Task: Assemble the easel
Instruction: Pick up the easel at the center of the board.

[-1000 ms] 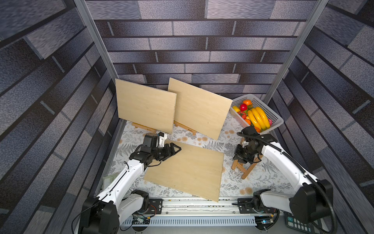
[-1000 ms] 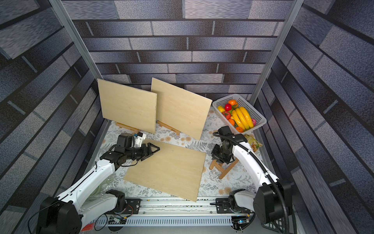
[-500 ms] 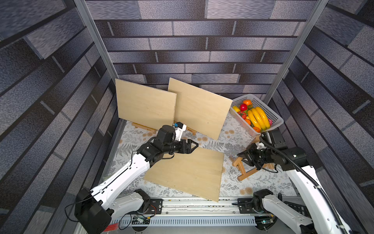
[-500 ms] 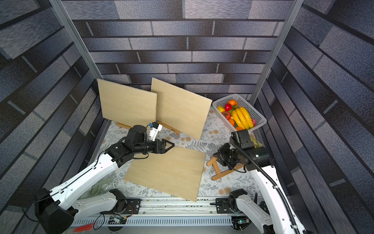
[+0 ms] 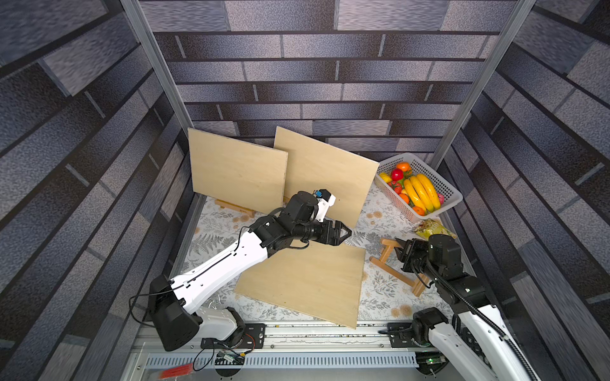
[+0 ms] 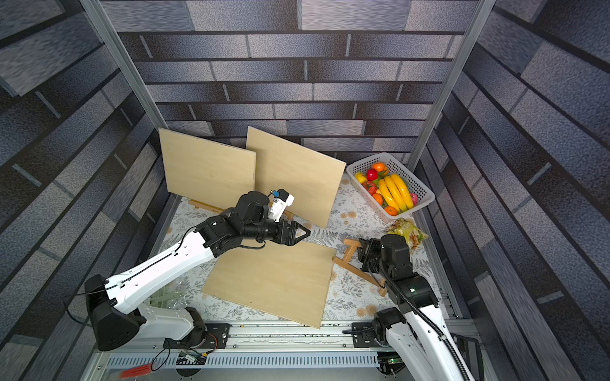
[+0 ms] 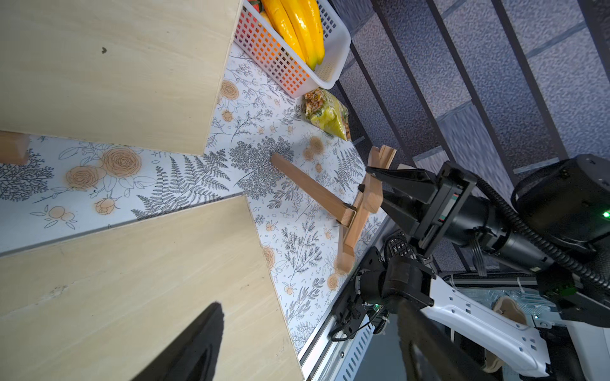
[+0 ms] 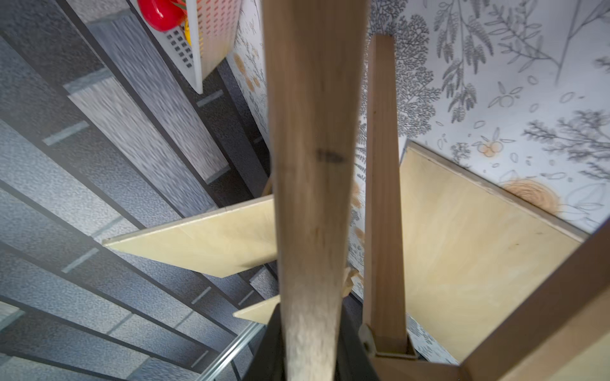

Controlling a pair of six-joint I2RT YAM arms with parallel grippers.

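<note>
The easel's near end (image 5: 374,259) is short of my open left gripper. My right gripper should lift the easel toward my left gripper's fingers (image 5: 345,233) and pass it over.
A wooden easel (image 5: 389,264) (image 6: 351,264) is held tipped above the flowered mat at the right. My right gripper (image 5: 401,247) (image 6: 363,249) is shut on one of its bars near the top. The left wrist view shows those fingers (image 7: 396,174) clamping the easel (image 7: 317,191). In the right wrist view the held bar (image 8: 310,165) runs out from between the jaws. A flat plywood board (image 5: 303,283) (image 6: 274,280) lies mid-table. My left gripper (image 5: 346,231) (image 6: 305,232) (image 7: 310,346) hovers open and holding nothing over the board's far edge, pointing toward the easel.
Two more boards (image 5: 237,174) (image 5: 326,174) stand on small easels at the back. A white basket (image 5: 450,201) of fruit sits at the back right, a snack bag (image 5: 432,229) beside it. A metal rail (image 5: 297,333) runs along the front edge.
My left arm has swung right and risen over the flat board toward the easel, its jaws opening slightly. My right arm has drawn back and turned while still holding the easel.
</note>
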